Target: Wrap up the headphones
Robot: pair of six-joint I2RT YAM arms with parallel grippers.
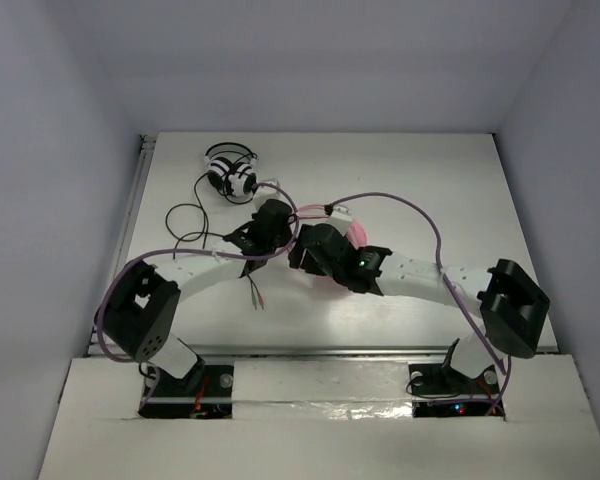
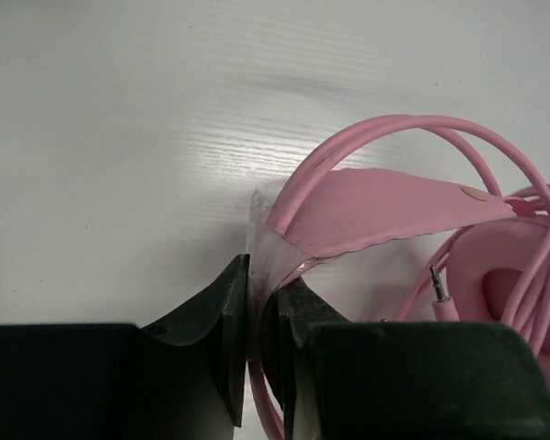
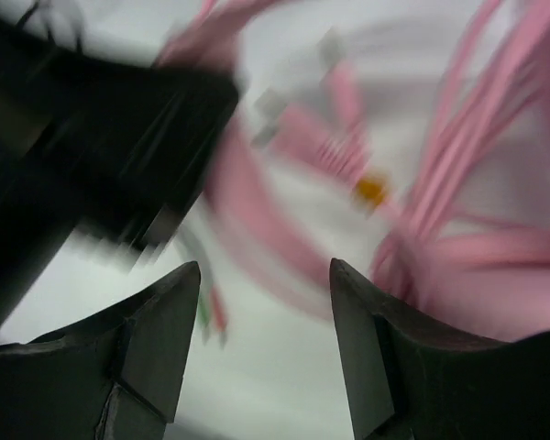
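The pink headphones have the pink cable looped (image 2: 348, 137) along the headband and clear table (image 2: 367, 289) below, so my left gripper should keep lowering them, releasing once they rest flat.
The pink headphones (image 1: 354, 234) lie mid-table, mostly hidden under both grippers. In the left wrist view my left gripper (image 2: 261, 275) is shut on clear film wrapped around the middle of their flat pink headband (image 2: 394, 206). The pink cable (image 2: 412, 124) loops over the band, and its jack plug (image 2: 437, 284) lies beside an earcup (image 2: 509, 275). From above the left gripper (image 1: 270, 222) sits at the headphones' left edge. My right gripper (image 1: 308, 252) hovers over them. It is open and empty in the blurred right wrist view (image 3: 264, 270), with pink cable loops (image 3: 458, 156) beyond.
Smaller black-and-white headphones (image 1: 230, 172) lie at the back left, their black cable (image 1: 185, 222) trailing toward the left arm. Short loose red and green wire ends (image 1: 256, 294) lie near the left arm. Purple arm cables (image 1: 410, 210) arch over the table.
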